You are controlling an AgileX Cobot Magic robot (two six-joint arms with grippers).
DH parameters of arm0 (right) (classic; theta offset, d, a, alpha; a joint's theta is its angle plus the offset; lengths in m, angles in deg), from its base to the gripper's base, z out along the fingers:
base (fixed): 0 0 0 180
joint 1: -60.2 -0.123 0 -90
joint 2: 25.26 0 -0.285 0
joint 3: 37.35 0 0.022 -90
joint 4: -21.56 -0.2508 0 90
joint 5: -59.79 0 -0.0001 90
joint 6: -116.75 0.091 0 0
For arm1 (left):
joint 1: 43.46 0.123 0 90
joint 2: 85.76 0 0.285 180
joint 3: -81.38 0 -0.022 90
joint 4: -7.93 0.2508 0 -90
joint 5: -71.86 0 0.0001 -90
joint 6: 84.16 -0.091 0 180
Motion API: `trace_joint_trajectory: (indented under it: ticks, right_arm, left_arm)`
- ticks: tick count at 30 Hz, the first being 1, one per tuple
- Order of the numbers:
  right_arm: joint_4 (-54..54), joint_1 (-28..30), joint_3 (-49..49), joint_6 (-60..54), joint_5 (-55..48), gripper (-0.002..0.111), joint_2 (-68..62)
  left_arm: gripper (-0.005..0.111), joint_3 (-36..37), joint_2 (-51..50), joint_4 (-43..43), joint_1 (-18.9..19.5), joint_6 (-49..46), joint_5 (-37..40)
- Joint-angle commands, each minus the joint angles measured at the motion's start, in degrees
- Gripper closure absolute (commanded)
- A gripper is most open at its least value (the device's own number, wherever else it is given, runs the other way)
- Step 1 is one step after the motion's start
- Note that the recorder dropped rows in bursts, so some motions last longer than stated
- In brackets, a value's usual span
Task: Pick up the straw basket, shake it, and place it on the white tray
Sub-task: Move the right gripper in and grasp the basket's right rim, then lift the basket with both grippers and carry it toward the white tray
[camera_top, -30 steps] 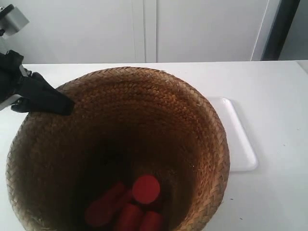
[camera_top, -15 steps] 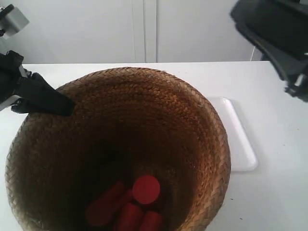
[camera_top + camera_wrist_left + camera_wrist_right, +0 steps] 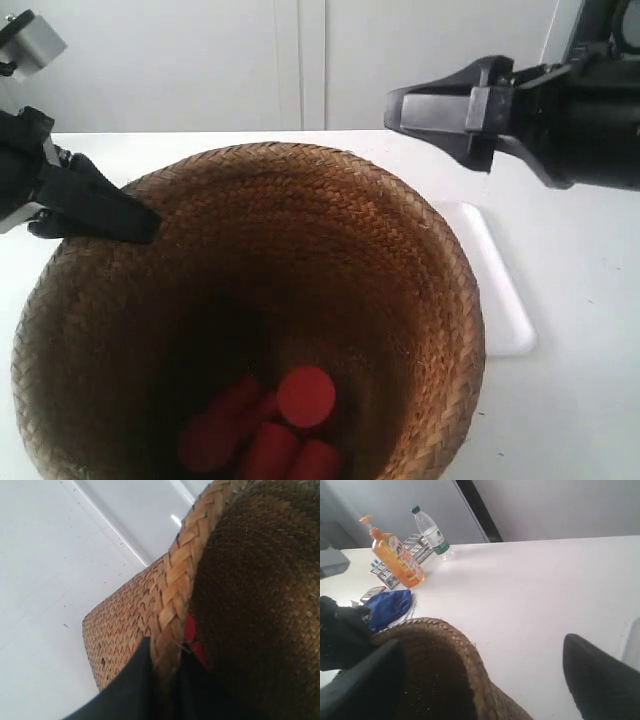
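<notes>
The red cylinders (image 3: 306,397) lie in a jumble deep in the straw basket (image 3: 250,425), so I expect them to tumble about loosely and stay inside when I shake the basket.
The straw basket (image 3: 330,250) fills the exterior view, brown and woven, with several red cylinders (image 3: 305,395) in its dark bottom. My left gripper (image 3: 140,222) is shut on the braided rim at the view's left. In the left wrist view the rim (image 3: 175,595) runs between the two black fingers of the left gripper (image 3: 165,672). My right gripper (image 3: 430,125) hangs open above the far right rim. In the right wrist view the right gripper (image 3: 485,680) has one finger over the basket (image 3: 450,655) and one outside it. The white tray (image 3: 500,290) lies flat right of the basket, partly hidden.
Beyond the basket in the right wrist view stand an orange soap bottle (image 3: 395,555) and a clear water bottle (image 3: 431,532), with a blue cloth (image 3: 387,607) and some packets beside them. White cabinet doors (image 3: 300,60) back the white table (image 3: 580,380).
The right arm came into view from the upper right and swung down and left to the basket's far right rim. The left gripper keeps its hold; the basket barely shifted.
</notes>
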Motion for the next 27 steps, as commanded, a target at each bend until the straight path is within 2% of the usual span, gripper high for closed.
trace_joint_trajectory:
  ticks: [1, 6, 12, 17, 19, 21, 24, 27]
  right_arm:
    - [1.09, 0.32, 1.33, 1.91, 2.9, 0.028, 1.3]
    - [1.09, 0.32, -1.67, 1.91, 12.84, 0.028, -0.28]
    - [1.09, 0.32, -6.94, -1.68, 1.25, 0.029, -0.83]
    - [1.09, 0.32, -9.28, -1.99, -0.37, 0.03, -1.07]
    - [1.09, 0.32, -9.7, -1.99, 2.39, 0.039, -1.07]
    - [1.09, 0.32, -10.32, -1.25, 5.47, 0.061, -1.07]
    - [1.09, 0.32, -10.63, 1.72, 5.51, 0.109, -1.07]
    - [-3.65, 0.32, -9.68, -6.03, 1.8, 0.108, -0.53]
  left_arm:
    - [0.107, 0.08, 0.31, -2.35, -0.39, -0.64, 0.62]
    - [0.107, 0.08, 0.31, -2.24, -0.39, -0.64, 0.49]
    - [0.107, 0.08, 0.31, -2.11, -0.39, -0.75, 0.38]
    - [0.107, 0.08, 0.31, -2.11, -0.39, -1.52, -0.45]
    - [0.107, 0.08, 0.31, -2.11, -0.39, -2.04, -0.85]
    - [0.107, 0.08, 0.31, -3.6, -0.39, -2.04, -0.9]
    - [0.107, 0.08, 0.31, -7.65, -0.39, -2.81, -0.77]
    - [0.107, 0.08, 0.72, -16.18, -0.39, -11.14, -1.11]
